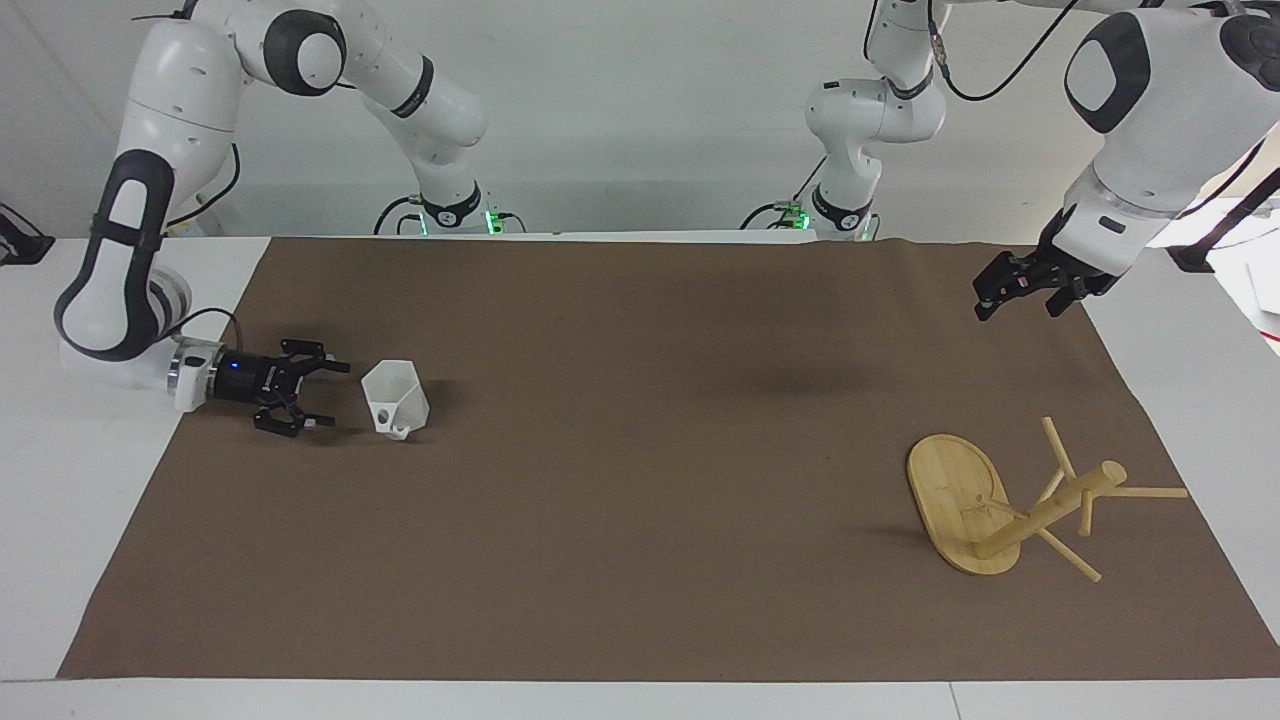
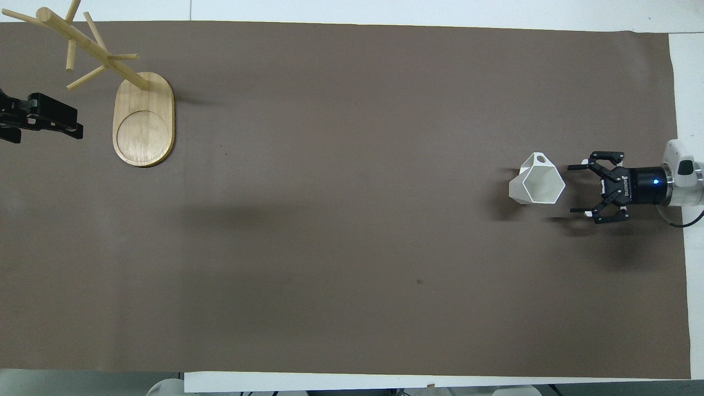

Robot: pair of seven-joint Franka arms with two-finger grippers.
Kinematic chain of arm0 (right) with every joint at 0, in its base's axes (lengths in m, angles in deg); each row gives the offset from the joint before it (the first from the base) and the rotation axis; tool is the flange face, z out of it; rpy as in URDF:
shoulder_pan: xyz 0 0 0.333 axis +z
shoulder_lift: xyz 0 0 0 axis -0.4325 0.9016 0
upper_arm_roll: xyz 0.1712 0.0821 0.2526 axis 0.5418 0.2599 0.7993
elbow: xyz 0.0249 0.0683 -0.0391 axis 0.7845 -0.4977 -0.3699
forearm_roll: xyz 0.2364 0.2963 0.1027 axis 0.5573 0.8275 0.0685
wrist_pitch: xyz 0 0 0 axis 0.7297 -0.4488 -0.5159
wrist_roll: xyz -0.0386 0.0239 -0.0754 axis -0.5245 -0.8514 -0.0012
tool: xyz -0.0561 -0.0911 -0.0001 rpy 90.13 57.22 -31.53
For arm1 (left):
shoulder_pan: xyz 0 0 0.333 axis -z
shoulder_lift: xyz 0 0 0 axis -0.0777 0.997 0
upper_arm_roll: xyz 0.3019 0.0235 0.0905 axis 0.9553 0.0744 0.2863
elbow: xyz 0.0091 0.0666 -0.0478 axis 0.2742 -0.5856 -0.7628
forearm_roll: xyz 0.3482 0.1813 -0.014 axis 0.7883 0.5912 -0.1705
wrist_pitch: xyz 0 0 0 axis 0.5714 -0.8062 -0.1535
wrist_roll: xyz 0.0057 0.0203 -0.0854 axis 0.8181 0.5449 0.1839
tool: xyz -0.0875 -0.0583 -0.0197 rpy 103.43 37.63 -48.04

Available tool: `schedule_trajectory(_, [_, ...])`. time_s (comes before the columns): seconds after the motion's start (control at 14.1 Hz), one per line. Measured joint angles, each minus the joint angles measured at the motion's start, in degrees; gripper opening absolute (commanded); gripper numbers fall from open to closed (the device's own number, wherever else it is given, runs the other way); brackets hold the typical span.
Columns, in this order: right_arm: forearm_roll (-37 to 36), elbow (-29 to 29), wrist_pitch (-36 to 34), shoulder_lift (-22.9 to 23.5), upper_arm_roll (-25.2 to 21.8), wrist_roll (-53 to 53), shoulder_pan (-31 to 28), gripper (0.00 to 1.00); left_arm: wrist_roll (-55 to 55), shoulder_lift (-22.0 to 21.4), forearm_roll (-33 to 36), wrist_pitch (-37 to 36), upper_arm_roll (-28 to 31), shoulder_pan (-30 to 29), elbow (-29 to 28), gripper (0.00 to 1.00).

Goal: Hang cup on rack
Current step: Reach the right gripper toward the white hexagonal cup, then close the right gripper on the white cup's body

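Both sides of the white cup (image 2: pixel 545 183) are in line with my right gripper's open fingers, so my right gripper should go on straight in and close around the cup's body (image 2: pixel 535 187).
The white faceted cup (image 1: pixel 395 398) stands upright on the brown mat toward the right arm's end, its boxy handle turned away from the robots. It also shows in the overhead view (image 2: pixel 539 180). My right gripper (image 1: pixel 335 396) is open, low and level, pointing at the cup from the table's end with a small gap; it also shows in the overhead view (image 2: pixel 572 188). The bamboo rack (image 1: pixel 1050 510) stands on its oval base (image 2: pixel 144 118) toward the left arm's end. My left gripper (image 1: pixel 1015 290) waits in the air over the mat's edge, apart from the rack.
The brown mat (image 1: pixel 640 480) covers most of the white table. The rack's thin pegs (image 2: pixel 82 82) stick out from the pole on several sides.
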Motion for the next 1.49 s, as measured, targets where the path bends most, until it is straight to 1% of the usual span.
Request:
schedule_trajectory(0.07, [0.9, 0.0, 0.0, 1.3, 0.3, -1.0, 0.2, 1.0, 0.0, 0.0, 0.0, 0.0, 0.0, 0.0, 0.0, 1.0])
schedule_trajectory(0.21, [1.7, -0.1, -0.1, 2.2, 0.8, -1.8, 0.9, 1.0, 0.0, 0.0, 0.0, 0.0, 0.0, 0.0, 0.0, 1.0])
schedule_trajectory(0.5, [2.3, -0.2, -1.5, 2.1, 2.1, -3.5, 1.4, 1.0, 0.0, 0.0, 0.0, 0.0, 0.0, 0.0, 0.0, 1.0])
schedule_trajectory(1.21, [2.3, -1.1, -2.4, 2.0, 2.7, -4.1, 3.3, 1.0, 0.0, 0.0, 0.0, 0.0, 0.0, 0.0, 0.0, 1.0])
schedule_trajectory(1.49, [2.3, -2.4, -2.9, 1.7, 2.8, -4.2, 3.3, 1.0, 0.0, 0.0, 0.0, 0.0, 0.0, 0.0, 0.0, 1.0])
